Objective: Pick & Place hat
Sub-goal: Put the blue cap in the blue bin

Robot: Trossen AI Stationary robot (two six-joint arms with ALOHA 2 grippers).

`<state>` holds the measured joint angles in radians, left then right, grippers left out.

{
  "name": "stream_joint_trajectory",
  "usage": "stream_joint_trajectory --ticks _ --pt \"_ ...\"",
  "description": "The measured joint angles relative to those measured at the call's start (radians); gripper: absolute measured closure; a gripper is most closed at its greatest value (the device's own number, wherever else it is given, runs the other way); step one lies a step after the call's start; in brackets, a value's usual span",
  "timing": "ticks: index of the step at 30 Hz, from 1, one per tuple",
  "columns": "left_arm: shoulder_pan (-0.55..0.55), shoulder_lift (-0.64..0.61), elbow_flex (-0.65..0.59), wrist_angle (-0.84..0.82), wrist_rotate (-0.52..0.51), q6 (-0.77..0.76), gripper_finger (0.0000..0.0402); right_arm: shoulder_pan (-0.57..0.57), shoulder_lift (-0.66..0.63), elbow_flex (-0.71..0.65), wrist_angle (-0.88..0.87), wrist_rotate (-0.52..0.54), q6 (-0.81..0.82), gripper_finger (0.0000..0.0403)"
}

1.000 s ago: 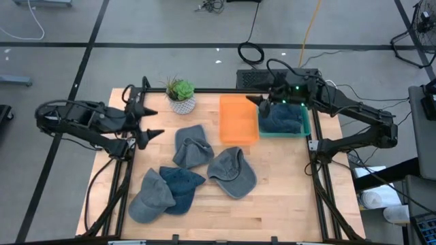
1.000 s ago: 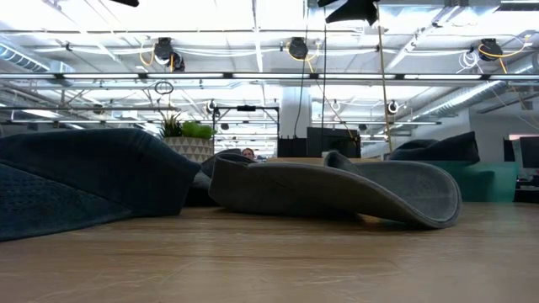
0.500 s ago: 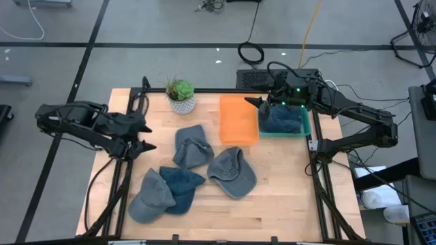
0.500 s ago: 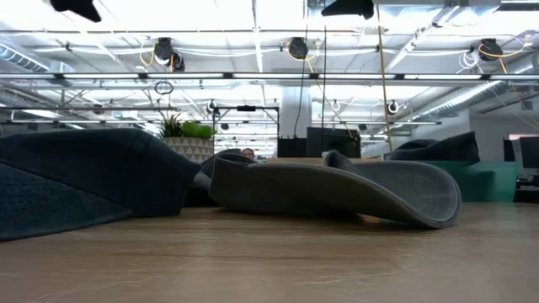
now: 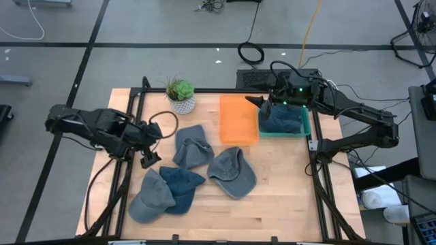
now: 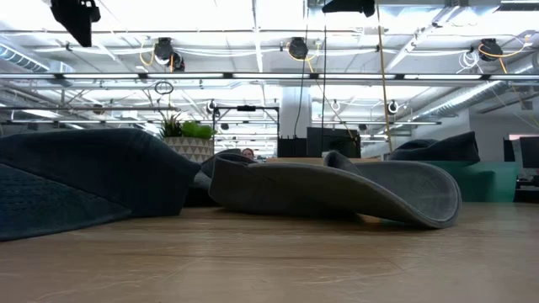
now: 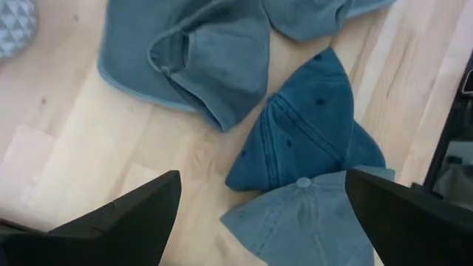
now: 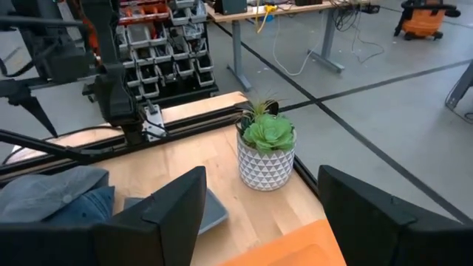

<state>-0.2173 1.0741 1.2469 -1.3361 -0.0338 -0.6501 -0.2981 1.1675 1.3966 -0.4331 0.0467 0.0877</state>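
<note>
My left gripper's open fingers are lowering. Wood [image 7: 220,153] shows beside the dark blue hat's uncovered top, so they should continue until they straddle the hat's top [image 5: 178,177], then close.
Several denim hats lie on the wooden table: a grey-blue one [image 5: 191,144], a grey one [image 5: 231,171], a dark blue one [image 5: 181,185] and a pale one [image 5: 150,199] overlapping it. Another hat [image 5: 281,120] rests in the teal bin [image 5: 306,122]. My left gripper [image 5: 151,145] hangs open above the table just left of the hats, tipped steeply down. Between its fingers the left wrist view shows the dark blue hat [image 7: 310,133] and the pale hat [image 7: 295,218]. My right gripper [image 5: 256,102] stands open, high over the bins.
An orange bin [image 5: 238,119] stands beside the teal one at the far right. A potted succulent [image 5: 181,95] sits at the far edge, left of the bins. Black frame rails [image 5: 126,170] run along both sides of the table. Bare wood lies along the near edge.
My left gripper has moved down and toward the table's near edge. It has tipped from nearly level to pointing steeply down. Its fingers have stayed open. The hats have not moved.
</note>
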Motion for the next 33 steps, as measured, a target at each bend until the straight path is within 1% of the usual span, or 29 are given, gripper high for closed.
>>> stream_joint_trajectory --ticks 6,10,16,20,24,33 --pt "0.0 0.087 0.0 0.001 0.058 -0.025 0.0009 -0.001 -0.015 0.0 0.0 0.0 -0.024 0.0154" --pt "-0.002 0.139 0.0 0.001 0.069 -0.045 0.0009 -0.001 -0.028 0.0 -0.003 0.0 -0.036 0.0154" --pt "-0.024 0.209 0.0 0.008 0.122 -0.018 0.0009 -0.001 -0.049 0.0 -0.001 0.0 -0.059 0.0154" --pt "-0.049 0.253 0.0 0.013 0.127 -0.006 0.0009 -0.001 -0.064 0.0 -0.001 0.0 -0.059 0.0154" --pt "-0.067 0.298 0.0 0.053 0.131 -0.006 0.0009 -0.001 -0.076 0.0 -0.002 0.0 -0.059 0.0154" --pt "-0.08 0.404 0.0 0.08 0.125 -0.046 0.0009 0.029 -0.087 0.0 -0.004 0.0 -0.078 0.0154"
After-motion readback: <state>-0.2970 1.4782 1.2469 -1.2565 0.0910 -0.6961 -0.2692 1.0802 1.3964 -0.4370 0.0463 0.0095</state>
